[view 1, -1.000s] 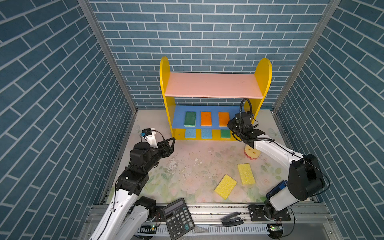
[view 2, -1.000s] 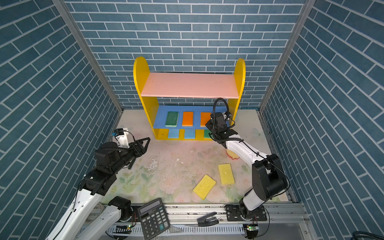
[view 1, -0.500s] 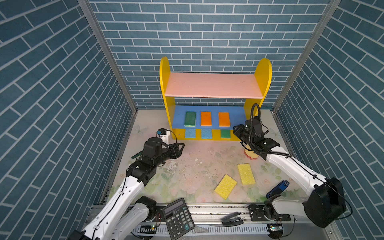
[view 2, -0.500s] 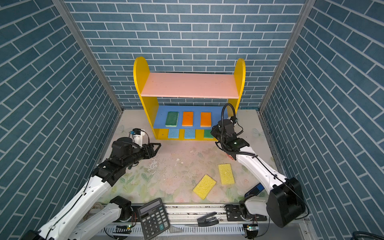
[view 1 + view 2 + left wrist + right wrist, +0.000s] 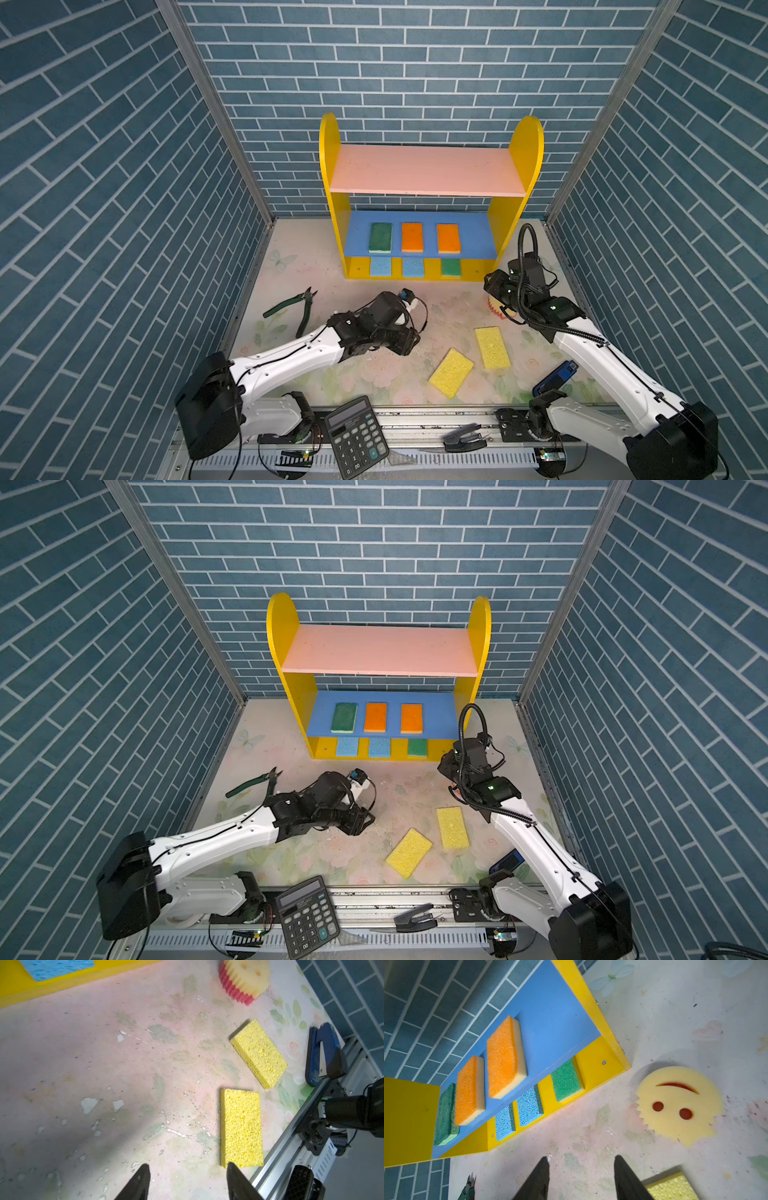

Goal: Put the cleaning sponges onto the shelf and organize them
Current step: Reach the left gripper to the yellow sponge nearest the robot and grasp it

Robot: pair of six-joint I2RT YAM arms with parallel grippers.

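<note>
The nearer yellow sponge (image 5: 452, 373) lies free with its long edge facing my open left gripper. I go on moving toward that edge (image 5: 442, 364) until my fingers straddle it.
The shelf (image 5: 428, 178) stands at the back. Its blue board holds a green sponge (image 5: 380, 237) and two orange sponges (image 5: 412, 237) (image 5: 448, 238). Two light blue sponges (image 5: 380, 266) (image 5: 413, 267) and a green one (image 5: 451, 267) lie on its yellow base. Two yellow sponges (image 5: 451, 372) (image 5: 492, 347) lie flat on the table. My left gripper (image 5: 188, 1165) is open and empty, still well above the table, left of the nearer yellow sponge (image 5: 241, 1128). The round smiley sponge (image 5: 679, 1103) lies face up near the shelf's right foot. My right gripper (image 5: 581, 1158) is open and empty beside it.
Green-handled pliers (image 5: 301, 307) lie at the left of the table. A black calculator (image 5: 357, 432) rests on the front rail, with a blue and black tool (image 5: 555, 378) at the front right. Brick-patterned walls close in on three sides.
My left arm has swung right to the middle of the table, near the yellow sponges. My right gripper has pulled back from the shelf to beside the smiley sponge, and its jaws have widened.
</note>
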